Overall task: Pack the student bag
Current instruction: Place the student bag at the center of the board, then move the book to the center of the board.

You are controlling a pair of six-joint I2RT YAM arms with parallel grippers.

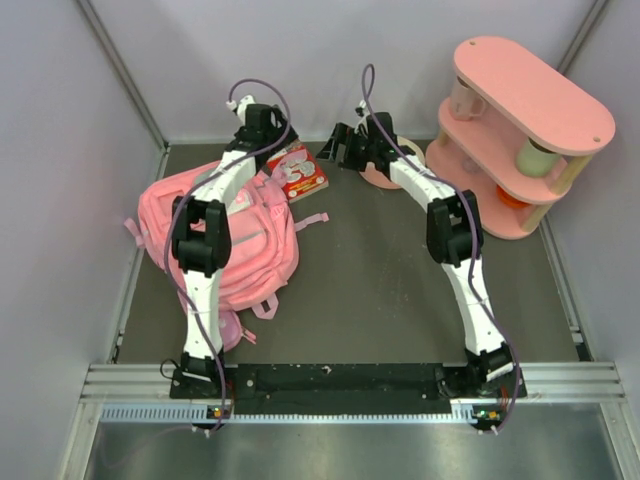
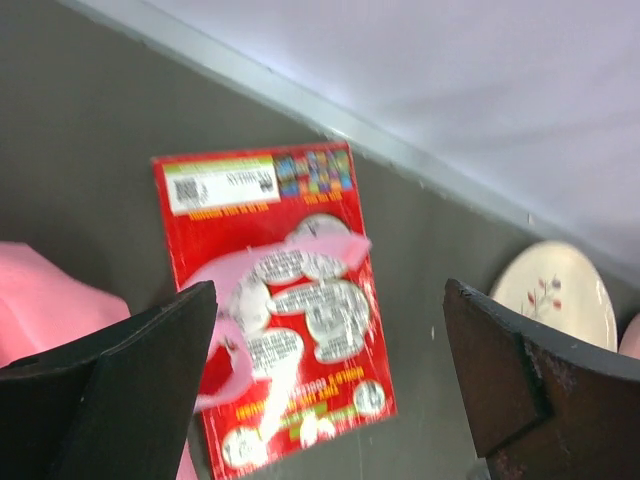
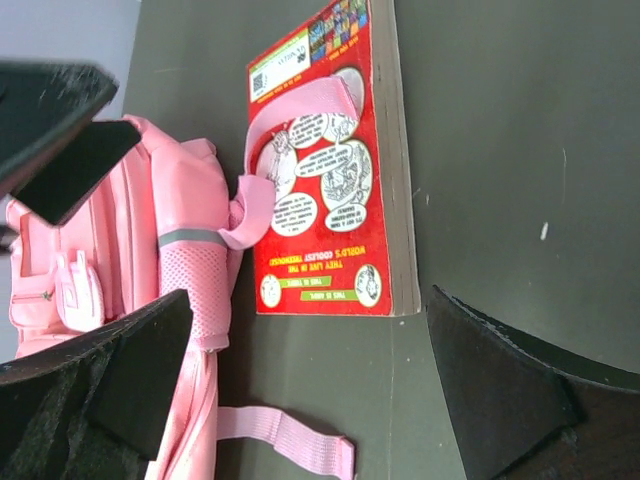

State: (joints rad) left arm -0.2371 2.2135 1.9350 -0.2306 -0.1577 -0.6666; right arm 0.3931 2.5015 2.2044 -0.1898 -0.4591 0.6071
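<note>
The book's pale page edges (image 3: 398, 190) are toward the robot's right gripper, so the red book (image 3: 322, 205) will fan partly open, with its back part trailing behind, when the robot lifts that side of the book.
The pink student bag (image 1: 250, 235) lies flat on the left half of the dark mat, partly under my left arm; its mesh side pocket and grey stripe (image 3: 190, 238) show in the right wrist view. A red book (image 1: 298, 172) lies face up just beyond the bag's top, with the bag's pink carry loop (image 3: 300, 105) draped over its cover. My left gripper (image 2: 328, 300) hovers open above the book (image 2: 280, 300). My right gripper (image 3: 310, 310) is open too, over the mat near the book's (image 3: 330, 180) lower edge. Neither holds anything.
A loose pink strap end (image 3: 290, 440) lies on the mat beside the bag. A pale plate (image 2: 555, 290) sits near the back wall under the right arm. A pink three-level shelf (image 1: 520, 130) with cups stands at the back right. Walls close off the back and sides.
</note>
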